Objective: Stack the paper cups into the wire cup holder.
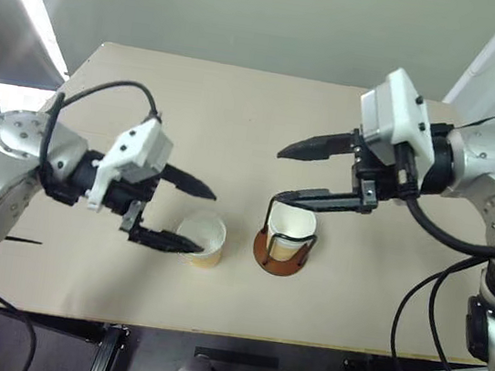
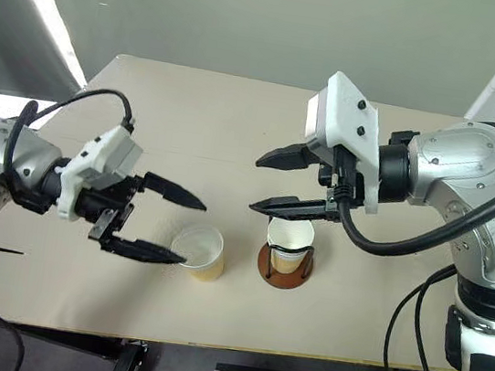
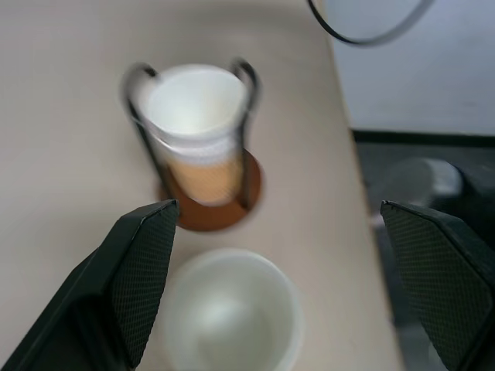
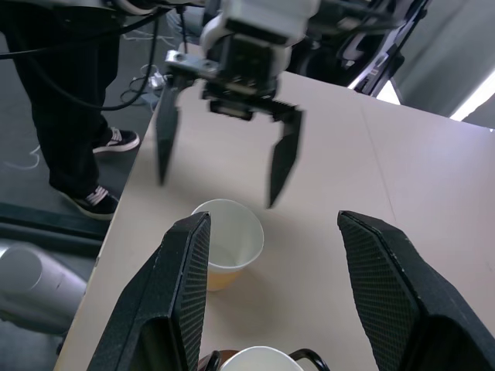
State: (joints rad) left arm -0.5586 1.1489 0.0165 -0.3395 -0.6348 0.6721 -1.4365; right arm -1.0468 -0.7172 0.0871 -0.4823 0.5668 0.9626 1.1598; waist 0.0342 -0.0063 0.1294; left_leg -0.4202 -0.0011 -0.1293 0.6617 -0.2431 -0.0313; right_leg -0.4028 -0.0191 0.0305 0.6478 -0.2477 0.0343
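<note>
The loose paper cup (image 1: 202, 237) will slide in almost to its rim when the robot lowers it, because the cup in the holder (image 1: 290, 228) is empty and tapered.
A tan paper cup (image 1: 203, 240) stands upright on the table, white inside. My left gripper (image 1: 206, 223) is open, reaching toward this cup from the left with its fingers still well above the rim. To the cup's right is the wire cup holder (image 1: 280, 256), a reddish-brown disc with black wire loops. Another paper cup (image 1: 292, 227) sits inside it. My right gripper (image 1: 277, 175) is open and empty, raised above the holder's left side. The left wrist view has the loose cup (image 3: 232, 317) near its fingers (image 3: 135, 282) and the holder (image 3: 213, 212) beyond.
The beige table (image 1: 238, 120) is bare behind the cups; its front edge runs close below them. In the right wrist view a person's legs (image 4: 73, 116) stand on the floor beside the table's far end, with cables lying nearby.
</note>
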